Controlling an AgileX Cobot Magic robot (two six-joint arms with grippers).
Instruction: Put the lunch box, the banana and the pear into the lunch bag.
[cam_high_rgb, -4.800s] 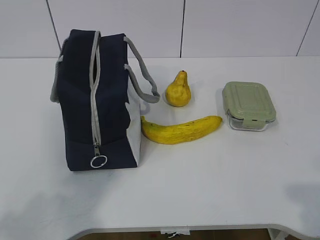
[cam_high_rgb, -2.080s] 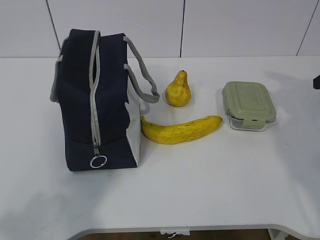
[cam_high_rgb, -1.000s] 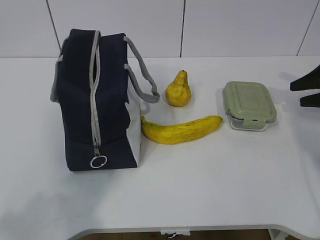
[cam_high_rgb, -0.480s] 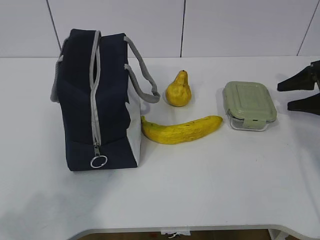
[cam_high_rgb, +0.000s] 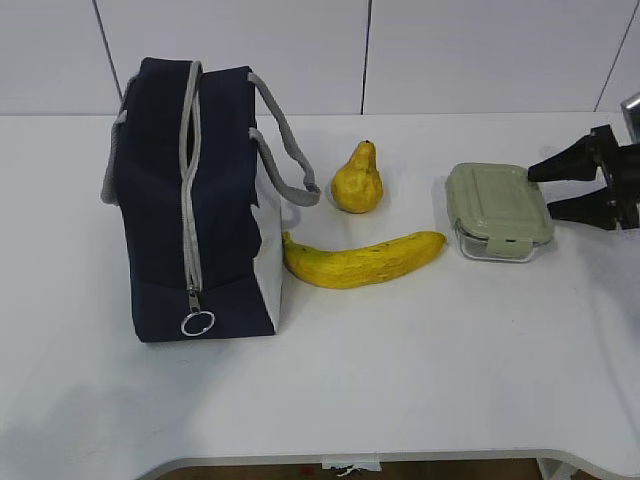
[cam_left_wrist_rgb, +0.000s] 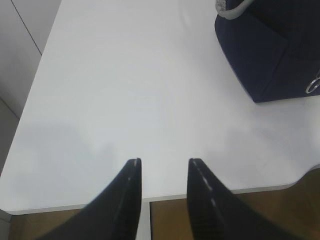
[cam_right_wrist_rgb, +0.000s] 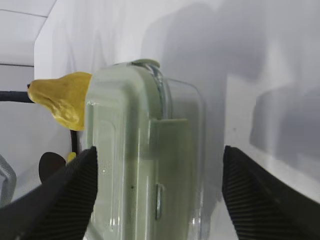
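The lunch bag (cam_high_rgb: 228, 205) will open wide when the robot pushes the lunch box in, because the ring pull is at the near end of parted grey edges (cam_high_rgb: 190, 135).
The navy lunch bag (cam_high_rgb: 190, 200) stands at the left with its grey zipper open and the ring pull (cam_high_rgb: 197, 323) at the near end. The yellow pear (cam_high_rgb: 357, 180) sits right of the bag's handle, and the banana (cam_high_rgb: 360, 260) lies in front of it. The green-lidded lunch box (cam_high_rgb: 498, 210) rests further right. My right gripper (cam_high_rgb: 545, 192) is open at the box's right end; in the right wrist view the lunch box (cam_right_wrist_rgb: 145, 165) fills the space ahead of the open right gripper (cam_right_wrist_rgb: 160, 150), with the pear (cam_right_wrist_rgb: 62, 97) beyond. My left gripper (cam_left_wrist_rgb: 164, 161) is open and empty.
The left wrist view shows the white table's near-left edge (cam_left_wrist_rgb: 75, 206) under the fingers and a corner of the lunch bag (cam_left_wrist_rgb: 270, 55) at upper right. A white panelled wall (cam_high_rgb: 400, 50) backs the table.
My right gripper has come in from the right edge toward the lunch box, and its jaws have spread wider. The bag, fruit and box have not moved.
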